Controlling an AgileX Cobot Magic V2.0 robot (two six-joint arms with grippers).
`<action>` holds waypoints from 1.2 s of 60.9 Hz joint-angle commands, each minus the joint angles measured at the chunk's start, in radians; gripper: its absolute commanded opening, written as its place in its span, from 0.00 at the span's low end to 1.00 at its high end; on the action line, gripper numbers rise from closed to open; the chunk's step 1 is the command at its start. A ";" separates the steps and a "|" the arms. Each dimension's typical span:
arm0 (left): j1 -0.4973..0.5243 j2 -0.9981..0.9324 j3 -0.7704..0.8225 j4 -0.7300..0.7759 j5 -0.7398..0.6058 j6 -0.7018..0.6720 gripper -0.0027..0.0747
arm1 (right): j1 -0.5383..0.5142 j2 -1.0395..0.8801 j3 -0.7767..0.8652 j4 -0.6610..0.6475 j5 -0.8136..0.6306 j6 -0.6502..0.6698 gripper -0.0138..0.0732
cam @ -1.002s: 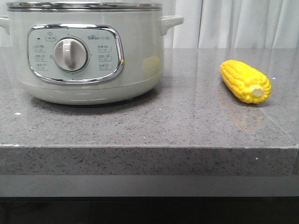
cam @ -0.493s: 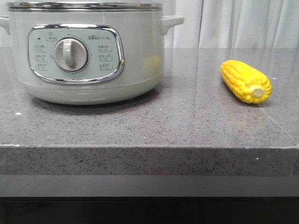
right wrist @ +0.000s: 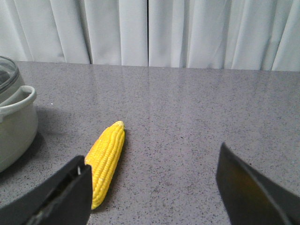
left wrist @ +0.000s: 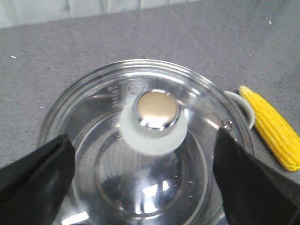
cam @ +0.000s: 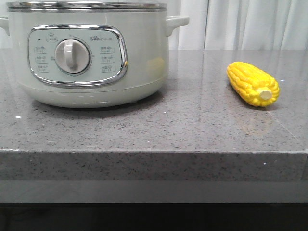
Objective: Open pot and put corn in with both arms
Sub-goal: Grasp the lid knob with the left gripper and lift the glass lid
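The glass lid shows only shiny steel [left wrist: 123, 174] through it, so I expect the pot [cam: 94, 60] to be empty when I lift the lid off.
The pale greenish-white pot [cam: 91, 53] stands at the left of the grey counter with its steel-rimmed lid [cam: 86, 5] on. In the left wrist view I look down on the glass lid [left wrist: 145, 154] and its white knob with a chrome cap [left wrist: 154, 119]. My left gripper [left wrist: 143, 180] is open above the lid, its fingers wide on either side of the knob. The yellow corn [cam: 252, 83] lies on the counter to the pot's right. It also shows in the right wrist view [right wrist: 107, 159]. My right gripper [right wrist: 152, 190] is open above the counter, the corn by one finger.
A white curtain [right wrist: 150, 30] hangs behind the counter. The counter's front edge [cam: 154, 151] runs across the front view. One side handle of the pot [right wrist: 21, 101] shows in the right wrist view beside the corn.
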 commanded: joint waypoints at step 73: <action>-0.058 0.353 -0.395 -0.016 0.209 0.009 0.34 | 0.000 0.014 -0.033 -0.009 -0.072 -0.003 0.81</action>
